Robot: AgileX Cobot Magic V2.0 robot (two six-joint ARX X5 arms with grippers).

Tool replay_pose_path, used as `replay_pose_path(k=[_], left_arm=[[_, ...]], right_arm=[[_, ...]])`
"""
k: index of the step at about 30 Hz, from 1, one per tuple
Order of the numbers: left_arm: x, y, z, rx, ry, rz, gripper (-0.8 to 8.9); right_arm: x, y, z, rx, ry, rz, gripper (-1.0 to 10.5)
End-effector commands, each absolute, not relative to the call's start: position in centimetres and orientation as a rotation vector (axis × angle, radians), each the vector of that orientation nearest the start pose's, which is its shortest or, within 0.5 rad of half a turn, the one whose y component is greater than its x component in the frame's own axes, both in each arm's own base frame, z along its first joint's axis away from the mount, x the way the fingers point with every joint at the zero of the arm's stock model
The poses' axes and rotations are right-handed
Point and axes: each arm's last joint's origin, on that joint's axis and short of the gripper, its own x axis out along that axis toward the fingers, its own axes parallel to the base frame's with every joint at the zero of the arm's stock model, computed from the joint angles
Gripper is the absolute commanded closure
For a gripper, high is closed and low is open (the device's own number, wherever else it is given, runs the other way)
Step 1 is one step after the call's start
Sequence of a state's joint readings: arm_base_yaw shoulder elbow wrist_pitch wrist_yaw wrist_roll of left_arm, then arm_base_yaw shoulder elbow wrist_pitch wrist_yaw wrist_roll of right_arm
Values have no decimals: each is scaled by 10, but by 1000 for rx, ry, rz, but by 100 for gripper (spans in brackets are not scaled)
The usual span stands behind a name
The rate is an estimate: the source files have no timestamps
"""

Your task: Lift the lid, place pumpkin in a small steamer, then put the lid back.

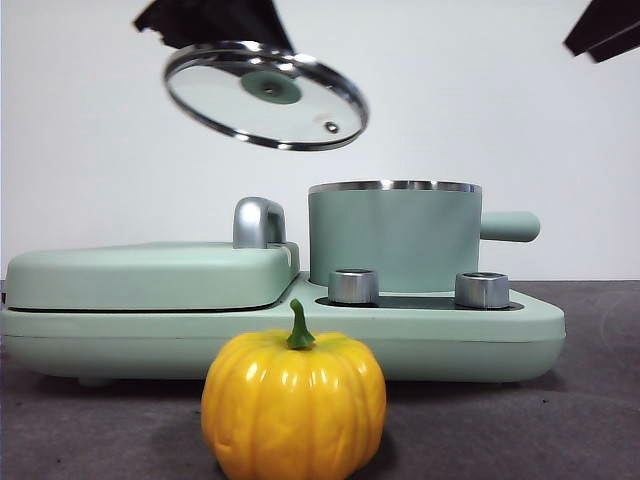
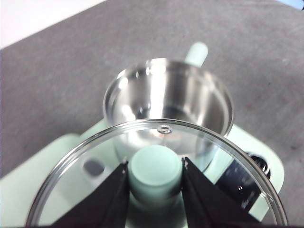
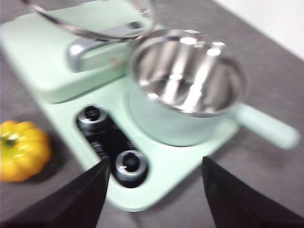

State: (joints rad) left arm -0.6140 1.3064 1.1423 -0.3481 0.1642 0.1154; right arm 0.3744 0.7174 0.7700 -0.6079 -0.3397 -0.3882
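The steamer's steel inside point(image 3: 187, 73) is wide and deep, so the yellow-orange pumpkin point(image 1: 294, 405) should sit completely below the steamer's rim when I lower it into the small steamer.
My left gripper point(image 2: 155, 172) is shut on the mint-green knob of the glass lid point(image 2: 85, 166). It holds the lid point(image 1: 265, 95) tilted in the air, up and to the left of the small steamer point(image 1: 395, 240). The steamer point(image 2: 168, 102) stands uncovered on the appliance base, its steel inside bare and its stubby handle point(image 1: 510, 226) pointing right. The yellow-orange pumpkin point(image 1: 294, 405) sits on the table in front of the base, also seen as a pumpkin point(image 3: 21, 149) in the right wrist view. My right gripper point(image 3: 154, 190) hangs open above the base's near edge, with the steamer point(image 3: 187, 90) beyond it.
A long mint-green appliance base point(image 1: 480, 345) carries two silver knobs point(image 1: 353, 286) and, on its left half, a flat griddle cover point(image 1: 150, 275) with a chrome handle point(image 1: 258, 222). Dark grey table surface point(image 1: 600, 420) surrounds it. A black arm tip point(image 1: 605, 30) shows at the top right corner.
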Motion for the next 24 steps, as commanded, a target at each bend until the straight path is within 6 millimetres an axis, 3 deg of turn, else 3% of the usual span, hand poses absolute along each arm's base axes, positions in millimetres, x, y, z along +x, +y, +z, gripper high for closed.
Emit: replay_pose_path(k=[1, 13, 24], left_arm=[[222, -160, 337, 211, 421, -764, 795], [178, -111, 338, 208, 458, -607, 796], [168, -93, 343, 203, 475, -556, 796]], right_arm=[[130, 73, 302, -382, 430, 871, 638], [133, 139, 272, -491, 557, 1183, 551], [147, 188, 232, -547, 662, 1288, 522]])
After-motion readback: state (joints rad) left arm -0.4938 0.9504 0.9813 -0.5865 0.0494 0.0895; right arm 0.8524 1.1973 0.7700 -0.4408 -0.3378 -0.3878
